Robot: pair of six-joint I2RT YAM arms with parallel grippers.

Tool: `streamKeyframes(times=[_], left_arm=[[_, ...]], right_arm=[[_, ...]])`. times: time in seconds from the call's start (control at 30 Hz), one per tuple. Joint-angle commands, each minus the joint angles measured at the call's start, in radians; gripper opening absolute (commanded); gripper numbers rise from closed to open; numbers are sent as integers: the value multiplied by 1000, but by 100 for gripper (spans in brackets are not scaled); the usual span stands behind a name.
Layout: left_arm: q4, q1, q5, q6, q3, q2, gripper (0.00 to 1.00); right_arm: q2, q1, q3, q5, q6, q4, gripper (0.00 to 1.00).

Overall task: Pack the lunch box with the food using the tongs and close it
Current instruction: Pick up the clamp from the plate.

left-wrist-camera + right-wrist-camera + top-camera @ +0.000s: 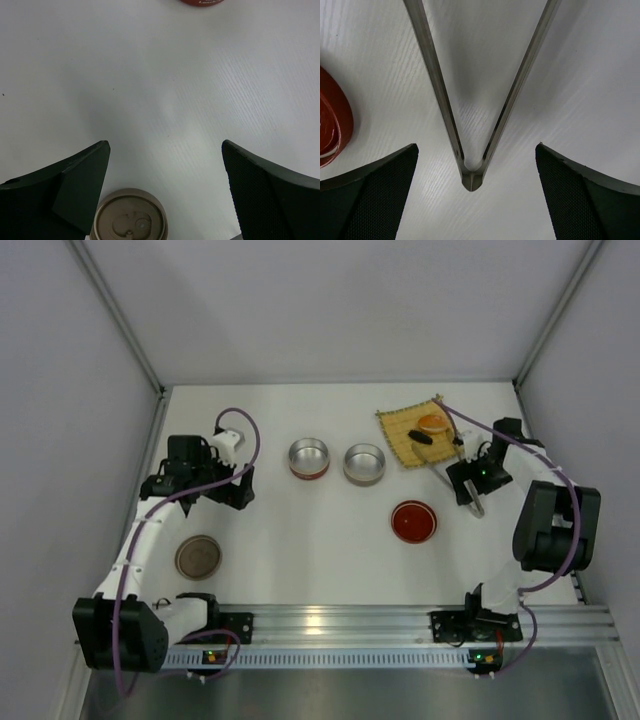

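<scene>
The tongs are centered between the open fingers of my right gripper, with their arms toward the yellow mat. I should keep moving gently forward and down until I squeeze both arms.
The tongs lie flat on the table, their joined end between my right gripper's open fingers and untouched by either one. Both thin arms spread away from me. From above, that gripper hovers over the tongs, just below the yellow mat. On the mat lie the food pieces, an orange bun and a dark oblong. Two round metal lunch box tins stand mid-table. My left gripper is open over bare table, holding nothing.
A red lid lies left of the right gripper. A brown round lid sits near the left arm, just below the left fingers. Grey walls enclose the table on three sides.
</scene>
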Motion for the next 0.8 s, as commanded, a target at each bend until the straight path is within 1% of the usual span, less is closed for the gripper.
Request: streamKeyframes(times=[0.0, 0.43, 0.7, 0.77], left_arm=[[11, 6, 29, 18, 36, 16, 98], [37, 6, 32, 18, 44, 64, 98], [34, 6, 22, 22, 45, 71, 98], [34, 6, 18, 24, 44, 68, 98]], right_arm=[[58, -6, 73, -39, -5, 71, 99], [152, 51, 53, -70, 32, 235, 99], [219, 53, 76, -97, 23, 215, 99], [226, 53, 71, -99, 17, 210, 97]])
